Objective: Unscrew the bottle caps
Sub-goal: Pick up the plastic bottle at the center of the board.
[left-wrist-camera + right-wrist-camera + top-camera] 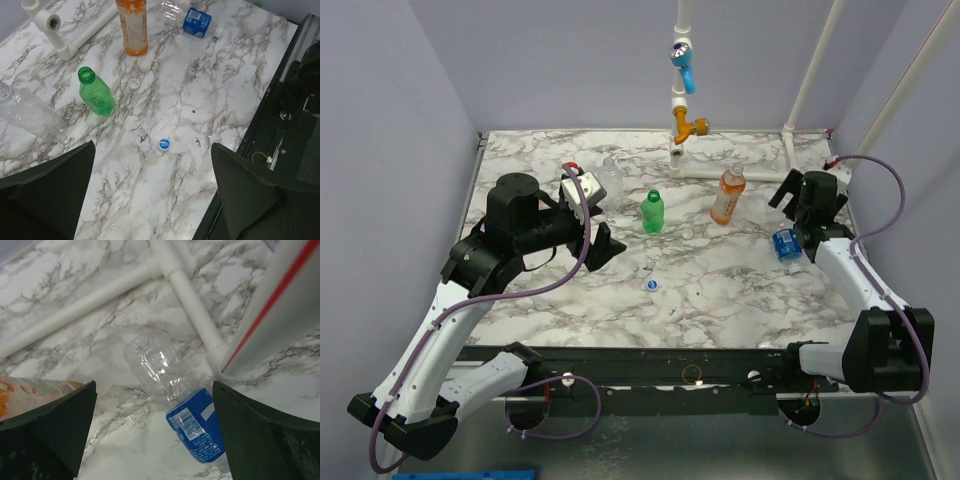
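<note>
My right gripper should keep going down until its open fingers are on either side of the blue label, then close there, because the blue-label bottle lies lengthwise between those fingers.
The green bottle stands capped mid-table, also in the left wrist view. The orange bottle stands to its right with a whitish cap on. The clear bottle stands at the back left. The blue-label bottle lies on its side at the right. A blue cap and a whitish cap lie loose on the table. My left gripper is open and empty above the table, the blue cap below it. My right gripper is open above the blue-label bottle.
A white pipe frame with an orange fitting and a blue fitting stands at the back. White pipes lie just beyond the blue-label bottle. A black rail runs along the near table edge.
</note>
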